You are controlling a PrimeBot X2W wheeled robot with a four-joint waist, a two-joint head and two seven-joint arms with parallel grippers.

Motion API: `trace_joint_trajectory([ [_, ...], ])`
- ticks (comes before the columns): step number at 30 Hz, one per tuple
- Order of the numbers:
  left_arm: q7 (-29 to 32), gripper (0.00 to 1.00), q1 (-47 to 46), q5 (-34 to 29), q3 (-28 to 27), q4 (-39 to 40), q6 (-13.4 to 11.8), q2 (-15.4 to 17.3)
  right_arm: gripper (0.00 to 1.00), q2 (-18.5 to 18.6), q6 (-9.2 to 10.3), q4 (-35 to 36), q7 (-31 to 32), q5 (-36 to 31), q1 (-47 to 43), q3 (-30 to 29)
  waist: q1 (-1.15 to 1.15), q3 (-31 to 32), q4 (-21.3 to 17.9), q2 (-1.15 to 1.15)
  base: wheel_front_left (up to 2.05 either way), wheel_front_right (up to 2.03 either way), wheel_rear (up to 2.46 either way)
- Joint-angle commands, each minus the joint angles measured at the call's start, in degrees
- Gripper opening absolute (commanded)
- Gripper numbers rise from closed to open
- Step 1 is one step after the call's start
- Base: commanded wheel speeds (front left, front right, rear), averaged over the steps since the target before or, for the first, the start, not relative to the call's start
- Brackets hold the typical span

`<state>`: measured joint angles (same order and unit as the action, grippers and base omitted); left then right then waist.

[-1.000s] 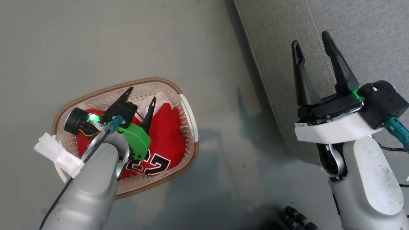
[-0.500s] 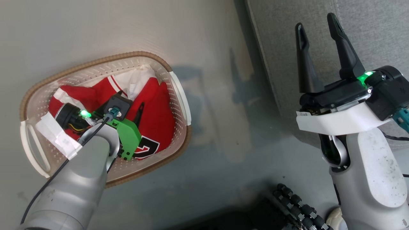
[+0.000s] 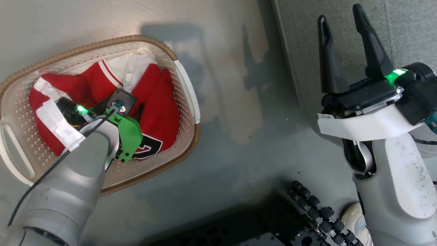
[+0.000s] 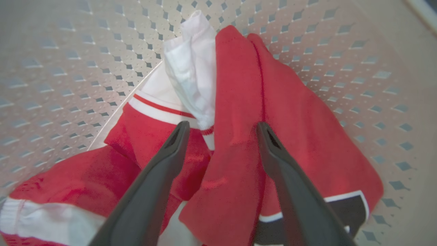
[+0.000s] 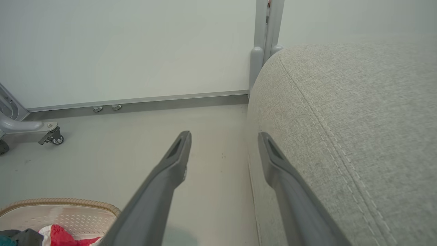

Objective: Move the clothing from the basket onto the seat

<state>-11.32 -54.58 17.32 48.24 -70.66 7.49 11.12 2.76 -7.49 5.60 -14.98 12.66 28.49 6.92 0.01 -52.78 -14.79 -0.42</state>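
Observation:
The white cloth will come up along with the red jersey when the robot lifts the raised red fold, since the white cloth's striped trim (image 4: 207, 132) runs into that fold.
The cream basket (image 3: 102, 40) with its brown rim sits on the floor at the left. In it lie the red jersey (image 3: 164, 116), showing part of its black-and-white number, and the red piece with white stripes (image 3: 42, 102). My left wrist (image 3: 119, 104) is down inside the basket and covers its fingers. In the left wrist view my left gripper (image 4: 222, 128) is open, its fingers either side of a raised fold of the jersey (image 4: 239, 102). My right gripper (image 3: 341, 20) is open and holds nothing, over the edge of the grey seat (image 3: 406, 30).
My black base with its rollers (image 3: 317, 218) lies at the bottom, between basket and seat. In the right wrist view a grey wheeled stand leg (image 5: 30, 131) stands at the far left and a grey post (image 5: 264, 34) rises by the wall behind the seat (image 5: 358, 119).
The head camera has shifted, so the whole picture slid. My left gripper has gone lower into the basket, onto the clothing, still open. The right gripper stays open beside the seat.

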Motion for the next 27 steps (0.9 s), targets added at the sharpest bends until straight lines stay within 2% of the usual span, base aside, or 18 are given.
trace_joint_trajectory([
  [1,0.58,1.0,-1.38,0.57,0.85,-0.21,-0.03,0.49,1.0,0.1,0.0,0.32,-0.17,0.4,0.64,-0.18,-0.01,-1.46,-0.04,0.42,0.0,0.0,0.0],
  [10,7.03,1.0,-2.73,7.52,5.2,0.42,-0.03,-0.18,1.0,0.1,0.0,1.05,-0.16,-0.12,0.94,0.04,-0.01,-3.78,0.39,0.42,0.0,0.0,0.0],
  [14,9.51,1.0,-3.14,10.53,8.59,2.08,-0.03,0.61,1.0,0.1,0.0,1.29,-0.17,-0.38,0.89,-0.05,-0.01,-4.16,0.58,0.42,0.0,0.0,0.0],
  [15,9.78,0.71,-3.32,10.92,9.45,2.41,-0.03,0.81,1.0,0.09,0.0,1.31,-0.16,-0.41,0.89,0.0,-0.01,-4.19,0.6,0.42,0.0,0.0,0.0],
  [16,9.72,0.38,-3.59,11.81,10.28,2.81,-0.03,0.95,1.0,0.1,0.0,1.32,-0.17,-0.44,0.91,0.0,-0.01,-4.2,0.66,0.42,0.0,0.0,0.0],
  [17,9.68,0.13,-3.63,12.61,10.7,3.02,-0.03,0.98,1.0,0.09,0.0,1.32,-0.16,-0.49,0.95,0.01,-0.01,-4.19,0.71,0.42,0.0,0.0,0.0],
  [18,9.88,0.0,-3.6,13.32,11.38,3.13,-0.03,1.09,1.0,0.1,0.0,1.26,-0.16,-0.54,1.01,0.01,-0.01,-4.11,0.78,0.42,0.0,0.0,0.0],
  [27,7.03,0.0,-3.65,18.33,16.5,4.71,-0.03,1.55,1.0,0.1,0.0,0.81,-0.17,0.02,0.81,0.16,-0.01,-1.23,0.98,0.42,0.0,0.0,0.0],
])
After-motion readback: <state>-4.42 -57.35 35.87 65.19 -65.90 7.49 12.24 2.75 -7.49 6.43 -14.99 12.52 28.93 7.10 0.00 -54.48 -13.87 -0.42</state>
